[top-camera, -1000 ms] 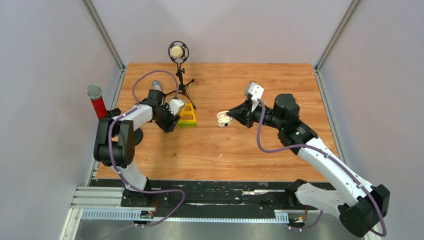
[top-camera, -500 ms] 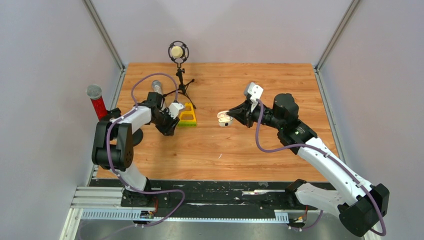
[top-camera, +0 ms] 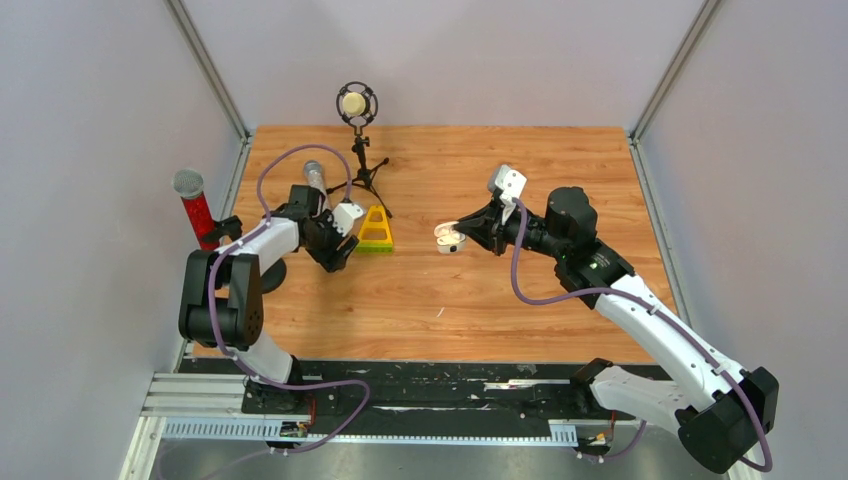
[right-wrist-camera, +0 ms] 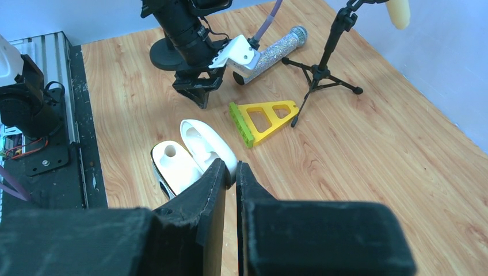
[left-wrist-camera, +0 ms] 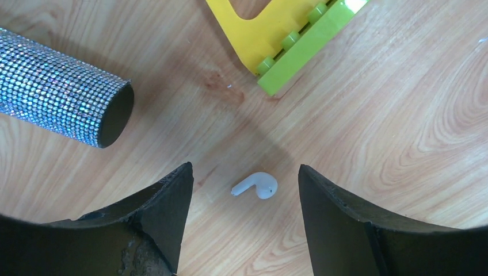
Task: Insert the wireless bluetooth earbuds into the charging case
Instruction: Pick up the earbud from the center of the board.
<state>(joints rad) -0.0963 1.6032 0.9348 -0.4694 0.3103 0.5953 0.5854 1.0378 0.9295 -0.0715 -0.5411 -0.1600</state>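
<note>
The earbud's stem lies across the opening of the left gripper, so the robot should turn the earbud and grip its round head to keep the earbud's stem clear for the charging case.
One white earbud lies on the wood, right under my left gripper, between its two spread fingers and touching neither. In the top view the left gripper hangs just left of the yellow piece. A second earbud is a white speck on the table nearer the front. The charging case is open, its lid tilted up. My right gripper is shut on the case's edge and holds it near the table's middle.
A yellow and green triangular piece lies right of the left gripper. A glitter microphone lies to its left. A tripod mic stand stands at the back and a red microphone at the left edge.
My left gripper has shifted slightly left, away from the yellow piece. The right gripper and the case have not moved.
</note>
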